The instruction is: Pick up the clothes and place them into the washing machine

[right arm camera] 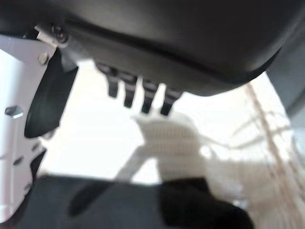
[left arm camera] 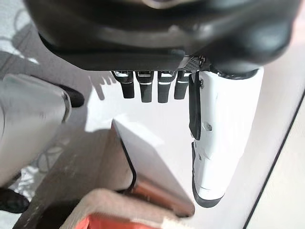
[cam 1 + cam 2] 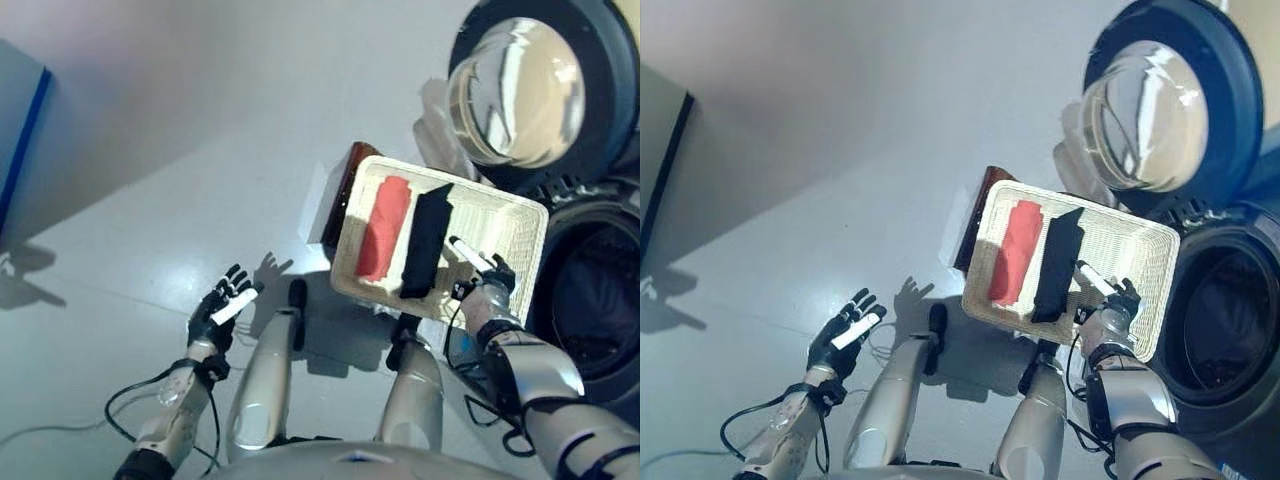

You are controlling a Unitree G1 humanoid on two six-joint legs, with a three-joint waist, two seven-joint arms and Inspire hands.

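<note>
The red cloth is lying folded into a narrow piece, so I expect it to hold together as a compact bundle while I take it to the washing machine.
A white woven basket stands on a low brown stand in front of the washing machine. In it lie a red cloth and a black cloth side by side. My right hand hovers over the basket's near right part, just right of the black cloth, fingers straight and open, holding nothing. My left hand hangs open above the floor, well left of the basket. The washer's round door stands swung open, and the dark drum shows at the right.
A brown stand juts out from under the basket's left side, also visible in the left wrist view. A blue-edged panel stands at the far left. Pale floor stretches left of the basket.
</note>
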